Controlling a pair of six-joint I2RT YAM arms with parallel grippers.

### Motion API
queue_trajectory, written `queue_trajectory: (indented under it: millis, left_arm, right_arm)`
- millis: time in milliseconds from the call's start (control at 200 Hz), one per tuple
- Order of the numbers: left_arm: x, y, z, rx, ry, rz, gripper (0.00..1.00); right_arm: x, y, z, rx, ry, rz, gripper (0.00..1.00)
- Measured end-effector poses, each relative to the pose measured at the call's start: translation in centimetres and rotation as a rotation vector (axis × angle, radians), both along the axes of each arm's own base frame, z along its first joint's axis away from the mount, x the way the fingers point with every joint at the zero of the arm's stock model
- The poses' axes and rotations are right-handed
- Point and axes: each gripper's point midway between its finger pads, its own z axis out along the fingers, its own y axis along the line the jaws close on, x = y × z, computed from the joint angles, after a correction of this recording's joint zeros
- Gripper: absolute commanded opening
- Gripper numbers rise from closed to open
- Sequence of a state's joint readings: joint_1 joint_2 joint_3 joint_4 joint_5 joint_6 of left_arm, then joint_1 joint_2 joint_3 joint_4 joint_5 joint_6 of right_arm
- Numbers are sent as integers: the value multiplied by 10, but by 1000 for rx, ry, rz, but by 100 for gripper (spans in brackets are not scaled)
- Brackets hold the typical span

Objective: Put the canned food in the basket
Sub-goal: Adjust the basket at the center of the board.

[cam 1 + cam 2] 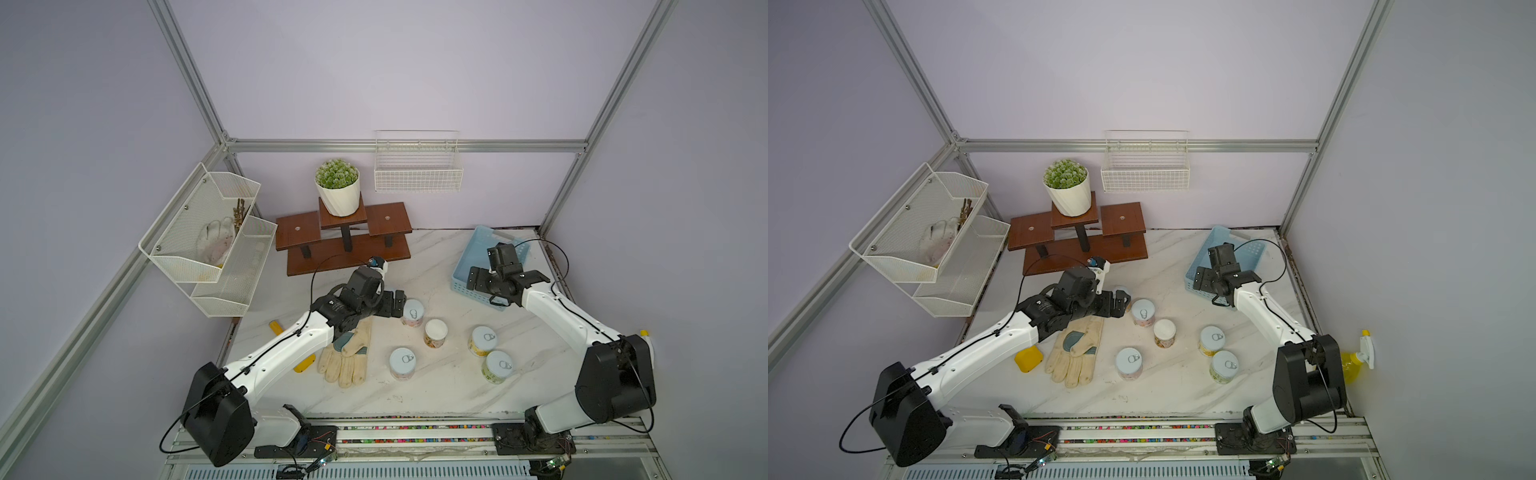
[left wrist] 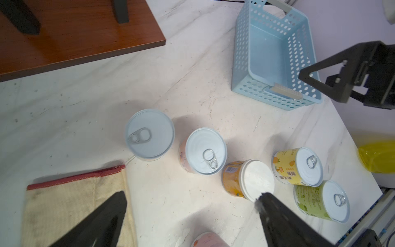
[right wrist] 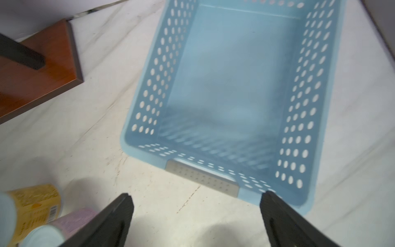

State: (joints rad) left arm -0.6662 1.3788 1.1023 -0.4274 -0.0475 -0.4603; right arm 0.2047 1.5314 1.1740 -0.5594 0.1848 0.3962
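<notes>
I should first swing the basket's near edge (image 3: 201,178) toward the cans with my right gripper, because the light blue basket (image 1: 473,262) stands end-on, far from my left gripper.
Several cans stand upright on the marble table: a white-topped can (image 1: 435,332) (image 2: 257,178), a pink can (image 1: 412,312) (image 2: 205,150), a yellow can (image 1: 483,340) (image 2: 298,165), a green can (image 1: 498,365) (image 2: 322,201) and a front can (image 1: 402,363). Another can (image 1: 1121,289) (image 2: 149,134) is half hidden behind my left gripper (image 1: 394,303) (image 2: 192,194), which hovers open and empty beside the pink can. The light blue basket (image 1: 473,257) (image 2: 241,53) (image 3: 154,85) is empty at the back right. My right gripper (image 1: 505,278) (image 3: 197,193) hangs open over its near edge.
A work glove (image 1: 347,357) lies under the left arm, with a yellow object (image 1: 1027,359) beside it. A wooden stand (image 1: 345,245) with a plant pot (image 1: 337,187) is at the back. A wire basket (image 1: 417,170) and a mesh rack (image 1: 208,237) hang on the walls.
</notes>
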Motion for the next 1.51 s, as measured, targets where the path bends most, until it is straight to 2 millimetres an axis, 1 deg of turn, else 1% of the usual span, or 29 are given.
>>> queue_trajectory:
  millis: [135,235,295,355,470,515,580,710,840,980,1075,1170,1285,1385,1505]
  left_arm:
    - [5,-34,4,-4,-7,-62,100]
    - [7,-51,1,-22,0,-97,100]
    - [7,-56,-1,-36,8,-105,100]
    - [7,-58,-1,-51,11,-108,100]
    - [9,-63,4,-87,0,-107,100]
    - [10,-63,4,-93,-4,-106,100]
    - [9,-62,1,-93,4,-102,100]
    - [8,-57,-6,-100,25,-83,100]
    - [13,-41,-10,-123,49,-38,100]
    - [23,-21,-8,-161,65,17,100]
    - [30,-10,-5,-192,78,48,100]
    - [35,-2,-5,-211,89,70,100]
    - [36,1,-5,-228,106,76,100]
    - [36,1,-5,-243,119,74,100]
    - [35,1,-5,-261,134,75,100]
  right_arm:
    - [10,-31,-4,-51,52,-76,99]
    - [17,-43,-11,-69,101,-87,99]
    - [21,-39,-16,-50,127,-58,99]
    - [24,-27,-23,-11,155,-6,99]
    - [22,-6,-37,71,206,84,99]
    - [19,0,-42,96,225,111,99]
    - [16,4,-46,112,244,129,99]
    - [11,4,-53,109,277,137,99]
    - [2,7,-62,115,306,161,99]
    - [-12,13,-76,115,352,186,99]
    - [-21,26,-82,111,380,219,99]
    - [-26,47,-81,109,385,267,99]
    - [-29,80,-75,118,376,331,99]
    - [-24,112,-67,145,355,386,99]
    - [-21,144,-65,191,342,438,99]
